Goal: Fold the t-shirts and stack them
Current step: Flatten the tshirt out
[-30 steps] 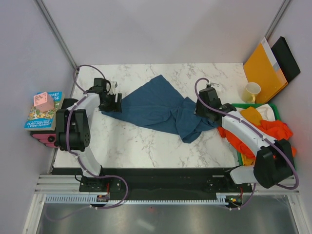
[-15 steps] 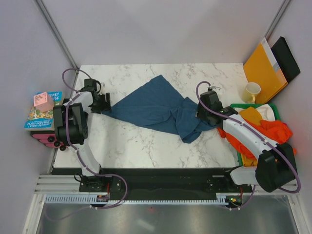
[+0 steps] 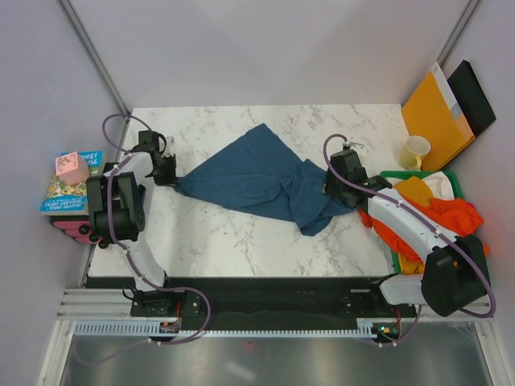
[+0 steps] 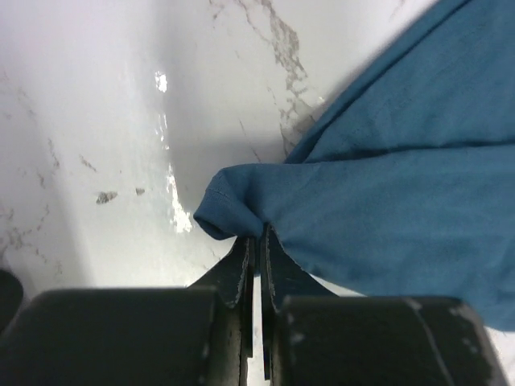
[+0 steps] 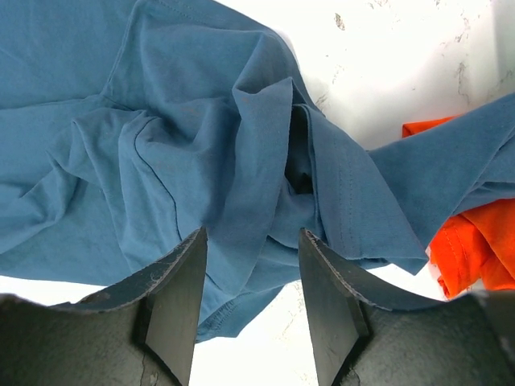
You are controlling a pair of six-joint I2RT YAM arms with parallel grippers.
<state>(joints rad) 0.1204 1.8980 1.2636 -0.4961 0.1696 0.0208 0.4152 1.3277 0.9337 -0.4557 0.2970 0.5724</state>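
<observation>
Next, my right gripper grabs the blue t-shirt's end opposite my left gripper, because that end lies bunched up, and both grippers should pull the t-shirt tight.
A dark teal-blue t-shirt lies crumpled across the middle of the marble table. My left gripper is at the shirt's left tip, and in the left wrist view it is shut on a folded corner of the blue t-shirt. My right gripper hovers over the bunched right end; its jaws stand open above the wrinkled blue t-shirt, holding nothing. Orange t-shirts and a yellow one are piled at the right. An orange t-shirt shows in the right wrist view.
A green tray holds the pile at the right edge. A cream mug, an orange envelope and a black folder stand at the back right. Books with a pink block lie off the table's left.
My left gripper has moved left toward the table edge and closed on the shirt's left corner, pinching it up. The right arm has barely moved.
</observation>
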